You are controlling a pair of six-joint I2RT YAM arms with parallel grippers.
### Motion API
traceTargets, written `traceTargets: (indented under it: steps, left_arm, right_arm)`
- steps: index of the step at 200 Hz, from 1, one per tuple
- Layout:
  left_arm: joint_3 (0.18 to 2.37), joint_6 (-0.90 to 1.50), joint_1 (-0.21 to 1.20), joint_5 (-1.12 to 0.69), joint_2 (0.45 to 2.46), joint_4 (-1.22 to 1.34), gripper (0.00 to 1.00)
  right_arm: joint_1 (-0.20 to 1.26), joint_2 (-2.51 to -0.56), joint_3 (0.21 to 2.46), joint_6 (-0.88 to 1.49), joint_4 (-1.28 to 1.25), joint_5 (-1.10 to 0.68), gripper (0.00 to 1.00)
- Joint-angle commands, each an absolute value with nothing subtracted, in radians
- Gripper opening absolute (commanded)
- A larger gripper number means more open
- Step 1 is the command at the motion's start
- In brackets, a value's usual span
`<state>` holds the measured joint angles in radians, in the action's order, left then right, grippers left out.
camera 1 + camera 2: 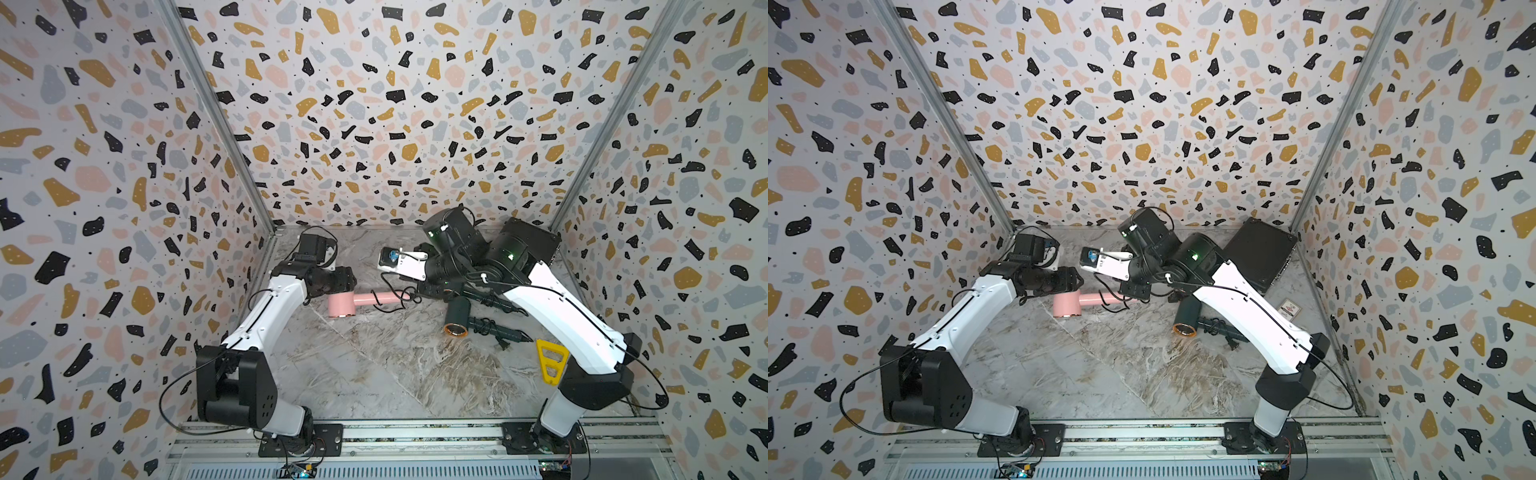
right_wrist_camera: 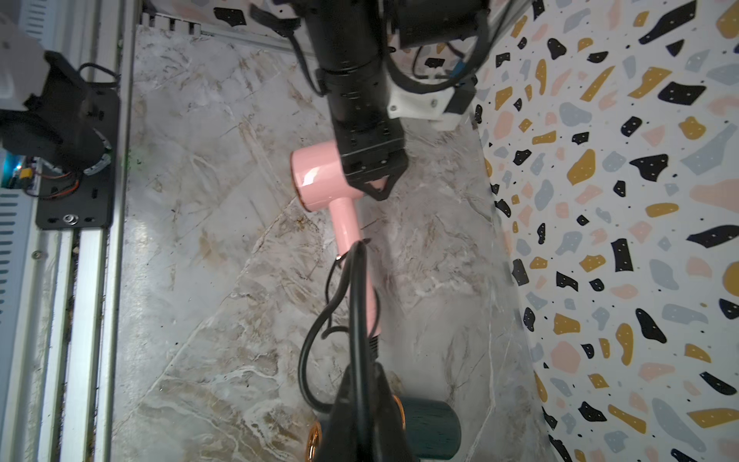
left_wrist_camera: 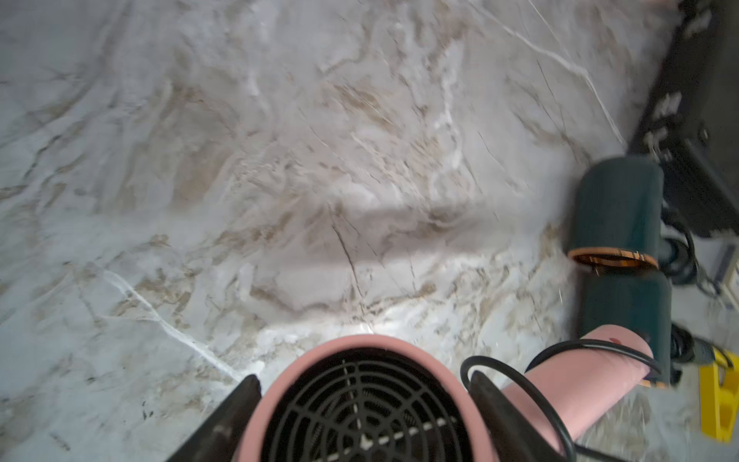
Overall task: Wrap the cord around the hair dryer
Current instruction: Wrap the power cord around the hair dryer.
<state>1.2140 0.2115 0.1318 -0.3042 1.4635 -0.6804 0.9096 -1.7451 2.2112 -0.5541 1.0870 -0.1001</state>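
The cord hangs in loose loops at the hair dryer's pink handle. My left gripper should therefore swing the handle's end (image 1: 405,296) up while my right gripper pulls the cord tight.
A pink hair dryer (image 1: 341,305) (image 1: 1067,306) is held up over the marble table, nozzle down, with its handle pointing right. My left gripper (image 1: 334,291) (image 3: 364,378) is shut on its barrel; a finger (image 3: 240,404) sits on each side of the black rear grille. The black cord (image 1: 388,291) (image 2: 358,304) crosses the pink handle (image 2: 346,224) and runs in loose loops to my right gripper (image 1: 426,291) (image 2: 362,370). That gripper is shut on the cord just past the handle's end.
A dark green hair dryer (image 1: 457,316) (image 1: 1187,320) (image 3: 616,208) with its own bundled cord lies right of the pink one, under my right arm. A black box (image 1: 1258,253) stands at the back right, a yellow tool (image 1: 550,361) at the right wall and a small card (image 1: 1289,309) nearby.
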Motion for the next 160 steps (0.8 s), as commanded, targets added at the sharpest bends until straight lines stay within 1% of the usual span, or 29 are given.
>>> traceTargets:
  steps: [1, 16, 29, 40, 64, 80, 95, 120, 128, 146, 160]
  left_arm:
    - [1.201, 0.074, 0.16, -0.665, 1.455, -0.759, 0.0]
    - [1.188, 0.052, 0.199, -0.808, 1.455, -0.754, 0.0]
    - [1.18, 0.059, 0.205, -0.932, 1.438, -0.719, 0.0]
    - [1.176, 0.076, 0.204, -0.99, 1.408, -0.673, 0.0]
    - [1.146, 0.16, 0.2, -1.136, 1.347, -0.537, 0.0]
    - [1.115, 0.277, 0.19, -1.208, 1.32, -0.398, 0.0]
    - [1.067, 0.456, 0.165, -1.245, 1.292, -0.196, 0.0]
    - [0.959, 0.905, 0.079, -1.239, 1.248, 0.361, 0.0]
    - [0.943, 1.036, 0.045, -1.224, 1.248, 0.504, 0.0]
    - [0.962, 1.209, -0.024, -1.184, 1.265, 0.651, 0.0]
    - [0.988, 1.255, -0.07, -1.132, 1.277, 0.653, 0.0]
  right_arm:
    - [0.824, -1.802, 2.302, -0.558, 1.086, -0.127, 0.0]
    - [0.759, -1.846, 2.331, -0.531, 1.087, -0.16, 0.0]
    - [0.695, -1.87, 2.329, -0.502, 1.085, -0.205, 0.0]
    - [0.643, -1.882, 2.312, -0.478, 1.083, -0.235, 0.0]
    - [0.543, -1.873, 2.207, -0.439, 1.034, -0.32, 0.0]
    - [0.495, -1.847, 2.106, -0.411, 0.978, -0.373, 0.0]
    - [0.458, -1.807, 1.996, -0.381, 0.912, -0.399, 0.0]
    - [0.431, -1.725, 1.818, -0.338, 0.823, -0.382, 0.0]
    - [0.431, -1.697, 1.768, -0.326, 0.807, -0.366, 0.0]
    - [0.43, -1.626, 1.649, -0.283, 0.76, -0.347, 0.0]
    - [0.431, -1.57, 1.547, -0.232, 0.71, -0.369, 0.0]
